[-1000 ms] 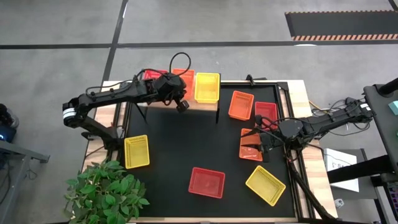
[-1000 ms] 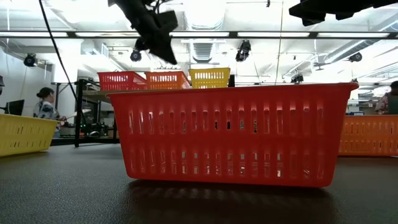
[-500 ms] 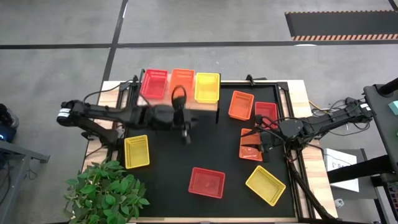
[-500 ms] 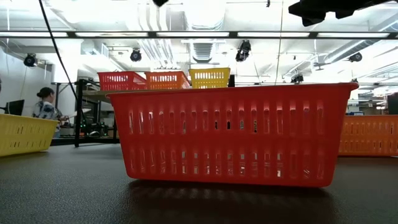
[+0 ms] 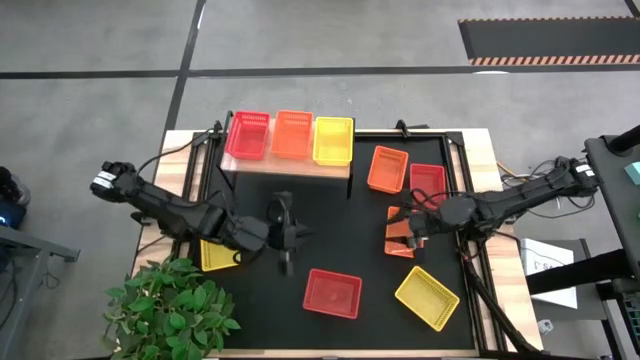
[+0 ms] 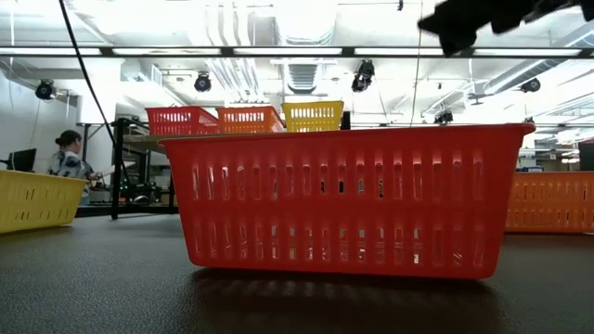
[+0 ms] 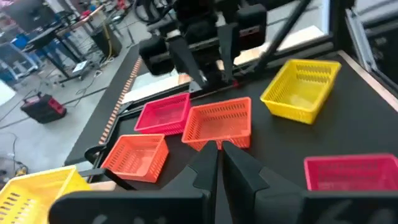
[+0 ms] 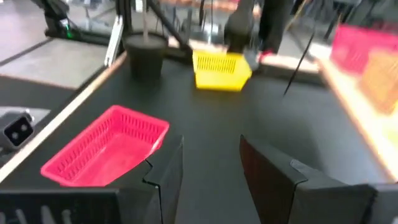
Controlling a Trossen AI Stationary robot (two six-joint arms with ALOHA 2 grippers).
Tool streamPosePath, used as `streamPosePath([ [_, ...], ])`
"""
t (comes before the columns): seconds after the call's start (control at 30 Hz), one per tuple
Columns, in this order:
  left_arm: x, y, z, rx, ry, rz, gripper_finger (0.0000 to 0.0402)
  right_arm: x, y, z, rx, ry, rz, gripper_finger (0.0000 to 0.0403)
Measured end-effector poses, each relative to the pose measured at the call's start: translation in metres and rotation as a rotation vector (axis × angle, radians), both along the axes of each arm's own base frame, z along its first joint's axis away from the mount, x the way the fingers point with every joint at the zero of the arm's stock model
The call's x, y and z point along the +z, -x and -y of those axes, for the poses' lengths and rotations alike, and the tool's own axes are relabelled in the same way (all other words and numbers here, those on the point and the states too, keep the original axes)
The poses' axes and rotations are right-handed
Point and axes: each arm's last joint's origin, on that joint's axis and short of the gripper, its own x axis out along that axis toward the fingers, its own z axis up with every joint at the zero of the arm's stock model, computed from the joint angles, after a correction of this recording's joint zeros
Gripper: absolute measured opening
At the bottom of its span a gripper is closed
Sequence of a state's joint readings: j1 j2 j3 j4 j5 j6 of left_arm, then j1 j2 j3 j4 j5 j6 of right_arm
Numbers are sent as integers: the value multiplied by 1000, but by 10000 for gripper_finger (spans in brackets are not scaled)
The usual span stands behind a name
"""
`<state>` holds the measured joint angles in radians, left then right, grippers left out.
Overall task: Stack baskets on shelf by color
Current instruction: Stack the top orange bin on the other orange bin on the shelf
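The far orange basket's near rim (image 5: 384, 189) is clear of the pink basket, so the robot's right gripper should go on moving, open, toward that rim until its fingers are on both sides of it.
Three baskets stand side by side on the wooden shelf (image 5: 290, 168) at the far edge: red (image 5: 248, 134), orange (image 5: 292, 133) and yellow (image 5: 332, 140). On the black mat lie an orange basket (image 5: 387, 168), a pink one (image 5: 427, 180), another orange one (image 5: 400, 243), a yellow one (image 5: 426, 297), a red one (image 5: 332, 293) and a yellow one (image 5: 216, 256) partly under my left arm. My left gripper (image 5: 286, 265) hovers shut over the mat's middle, just left of the red basket. My right gripper (image 5: 408, 230) is open above the orange basket; its wrist view shows nothing between the fingers (image 8: 273, 174).
A potted plant (image 5: 165, 305) stands at the near left corner. The mat has a raised black frame (image 5: 470, 265) on the right. In the low view the red basket (image 6: 339, 199) fills the foreground. A person (image 6: 67, 158) sits beyond the table on the left.
My left gripper has drawn back from the shelf's orange basket and swung toward the near edge, over the middle of the mat, uncovering the red and orange baskets on the shelf. My right gripper has shifted slightly toward the table's left over the orange basket. No basket has moved.
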<state>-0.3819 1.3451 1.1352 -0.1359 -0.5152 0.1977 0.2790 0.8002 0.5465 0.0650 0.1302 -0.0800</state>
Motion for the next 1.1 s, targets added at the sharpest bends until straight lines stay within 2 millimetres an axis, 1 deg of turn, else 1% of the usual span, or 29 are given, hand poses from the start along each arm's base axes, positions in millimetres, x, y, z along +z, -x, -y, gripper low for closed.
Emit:
streamPosePath([
  [0.2, -18, 4, 5, -43, -59, -57, 6, -23, -16, -4, -55, -110, -145, 150],
  [0.3, -21, 5, 5, -45, -61, -63, 6, -27, -19, -4, -109, -141, -243, 150],
  [0.37, -21, 7, 4, -45, -61, -58, 6, -28, -18, -1, -188, -129, -323, 150],
  [0.47, -22, 13, 1, -47, -62, -54, 6, -31, -14, 7, -313, -68, -441, 150],
  [0.57, -23, 21, -2, -47, -52, -24, 6, -31, -9, 19, -395, -26, -521, 150],
  [0.67, -24, 29, -6, -50, -46, 26, 6, -30, -8, 36, -460, -7, -561, 150],
  [0.87, -27, 50, -15, -56, -44, 118, 6, -35, -10, 72, -519, 105, -617, 151],
  [1.1, -25, 72, -25, -38, -16, 213, 6, -47, -13, 107, -509, 45, -681, 150],
])
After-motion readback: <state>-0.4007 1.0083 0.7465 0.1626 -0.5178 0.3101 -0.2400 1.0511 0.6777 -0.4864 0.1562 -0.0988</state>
